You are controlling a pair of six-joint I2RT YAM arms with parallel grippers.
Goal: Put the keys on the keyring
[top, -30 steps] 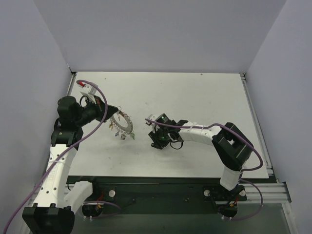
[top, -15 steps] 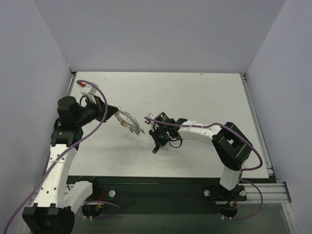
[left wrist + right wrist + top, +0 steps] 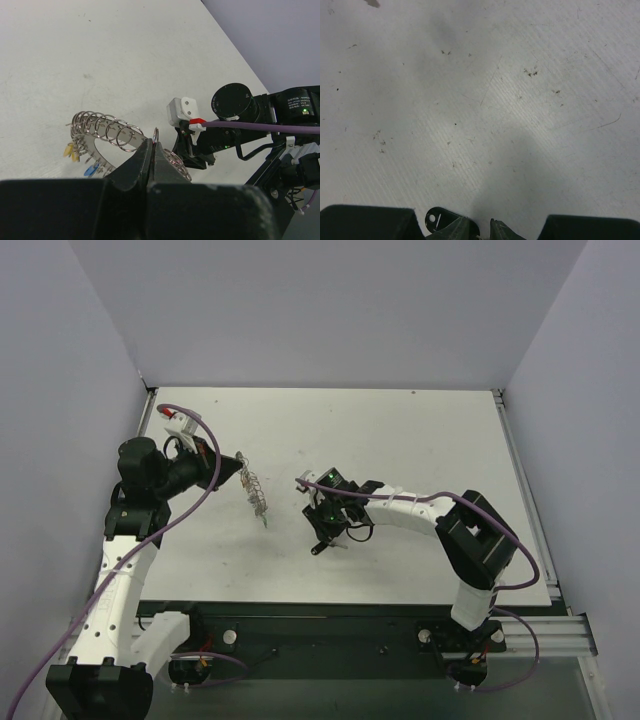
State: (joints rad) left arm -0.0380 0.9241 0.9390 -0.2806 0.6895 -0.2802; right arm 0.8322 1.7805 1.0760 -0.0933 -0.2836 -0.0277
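The key's black head (image 3: pixel 437 218) lies crooked next to the right gripper's narrow gap, so the robot should open that gripper's fingers, center them over the key (image 3: pixel 320 548) and close them before lifting.
The keyring (image 3: pixel 257 498) hangs edge-on from my left gripper (image 3: pixel 241 469), which is shut on its wire above the table's left part. In the left wrist view the jaws (image 3: pixel 152 145) pinch the thin ring, and the keyring (image 3: pixel 107 132) curves away to the left, strung with small silver rings and yellow and blue tags. My right gripper (image 3: pixel 322 536) points down at the table near the middle. Its jaws (image 3: pixel 485 231) stand a narrow gap apart with part of a key's black head between them. The rest of the key's black head (image 3: pixel 439 219) lies just left of the left finger. It shows as a dark speck (image 3: pixel 314 549) from above.
The white table (image 3: pixel 420 440) is walled at the back and on both sides. The right arm's wrist (image 3: pixel 235 105) and its purple cable sit a short way right of the keyring. No other loose objects show.
The keyring has swung from lying face-on to edge-on in the left gripper. The right gripper has shifted slightly, and a dark key now shows at its tip.
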